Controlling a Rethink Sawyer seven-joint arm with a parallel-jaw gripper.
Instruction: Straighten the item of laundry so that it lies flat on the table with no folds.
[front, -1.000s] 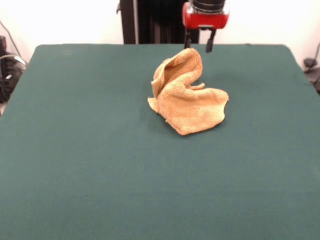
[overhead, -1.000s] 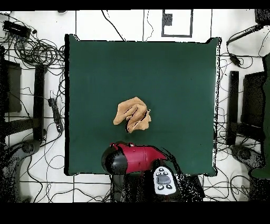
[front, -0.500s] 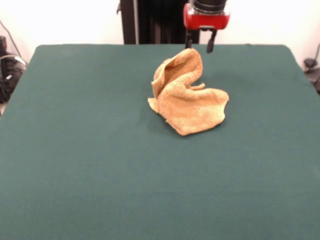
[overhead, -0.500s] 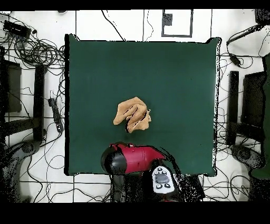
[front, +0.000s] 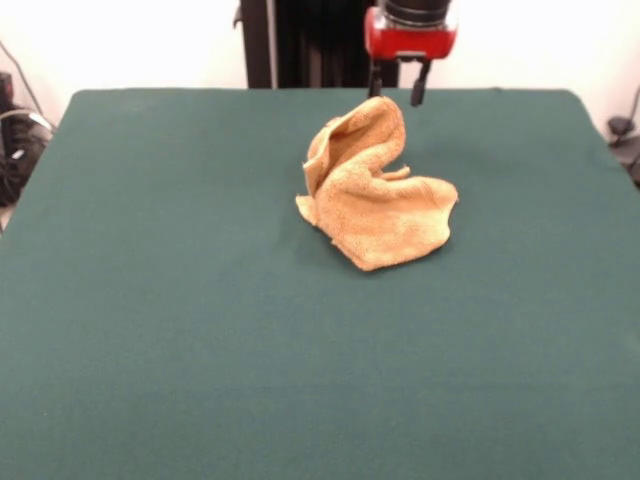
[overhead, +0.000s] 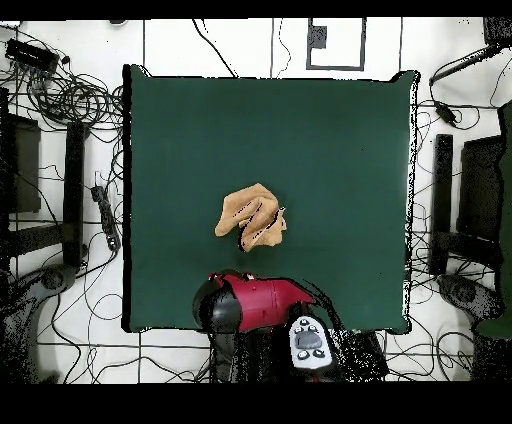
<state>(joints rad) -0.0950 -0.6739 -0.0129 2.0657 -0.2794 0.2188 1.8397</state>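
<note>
I see the towel's raised edge (front: 374, 112) standing above loosely bunched layers, so the orange-yellow towel (front: 392, 222) will spread wide yet stay partly folded as I pull it across.
The orange-yellow towel (front: 375, 190) lies crumpled on the dark green table (front: 180, 300), with one part standing up in a fold at its far side. In the overhead view the towel (overhead: 252, 216) sits a little below the table's (overhead: 330, 140) middle, near the robot's side. My gripper (front: 398, 90) hangs just behind and above the raised fold, open and empty, its two dark fingers (front: 418, 88) apart. In the overhead view the red arm (overhead: 255, 300) covers the gripper.
Cables and dark equipment (overhead: 70, 100) lie on the floor round the table in the overhead view. The robot's black pedestal (front: 300, 45) stands at the table's far edge.
</note>
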